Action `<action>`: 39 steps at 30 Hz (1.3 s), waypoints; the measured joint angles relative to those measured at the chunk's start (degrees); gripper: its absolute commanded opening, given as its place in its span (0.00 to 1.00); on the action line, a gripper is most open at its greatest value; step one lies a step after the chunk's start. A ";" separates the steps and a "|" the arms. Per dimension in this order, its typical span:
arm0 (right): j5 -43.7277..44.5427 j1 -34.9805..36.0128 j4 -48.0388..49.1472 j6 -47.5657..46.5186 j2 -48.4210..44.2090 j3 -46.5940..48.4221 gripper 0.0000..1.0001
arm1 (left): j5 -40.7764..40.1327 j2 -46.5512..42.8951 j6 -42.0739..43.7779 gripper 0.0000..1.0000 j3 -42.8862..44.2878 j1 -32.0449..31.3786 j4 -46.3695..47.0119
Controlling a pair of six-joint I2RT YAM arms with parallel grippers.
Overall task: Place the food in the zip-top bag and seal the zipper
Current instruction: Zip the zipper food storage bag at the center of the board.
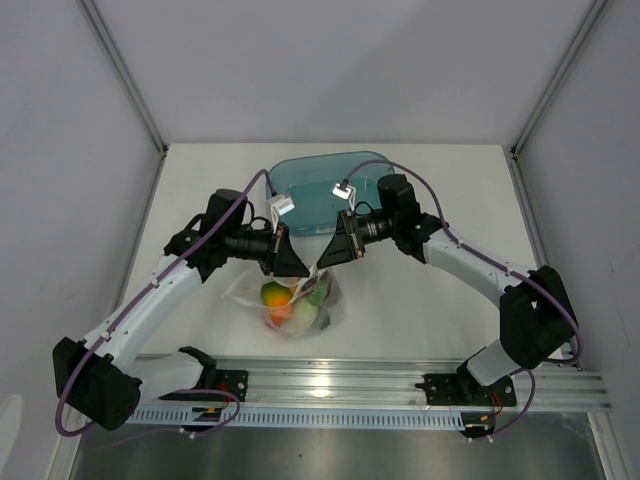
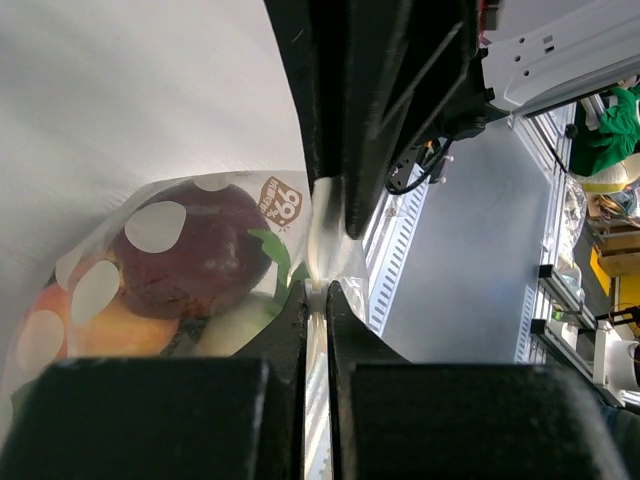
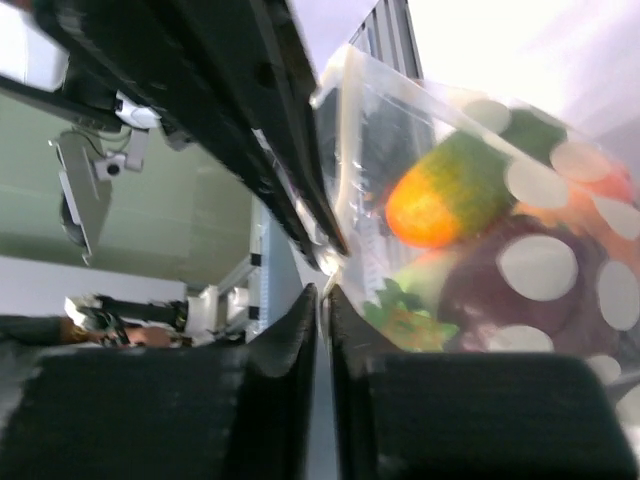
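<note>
My grippers are pinching the bag's zipper [image 2: 322, 248] side by side. My right gripper should open, pinch the zipper again and slide away from my left gripper to the zipper's end.
The zip-top bag [image 1: 300, 308] sits below both grippers near the table's front, with the food [image 1: 276, 295] inside. My left gripper [image 1: 292, 262] is shut on the bag's mouth strip, the zipper [image 2: 322, 240], which shows as shiny plastic between its fingertips [image 2: 318, 292]. Through the bag I see a dark purple fruit [image 2: 200, 250] and a peach one [image 2: 110, 325]. My right gripper [image 1: 334, 254] faces the left one on the same edge. Its jaws [image 3: 322, 290] stand a hair apart at the bag [image 3: 400, 120]. An orange-green fruit [image 3: 445, 195] shows behind the plastic.
A teal translucent tub [image 1: 320, 185] stands just behind the grippers. The aluminium rail [image 1: 400, 380] with both arm bases runs along the near edge. White walls close the table at the back and both sides.
</note>
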 measured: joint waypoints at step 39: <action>-1.27 1.18 -13.66 -11.87 2.71 5.22 0.00 | 0.37 -1.22 -3.06 0.01 -0.81 0.00 0.24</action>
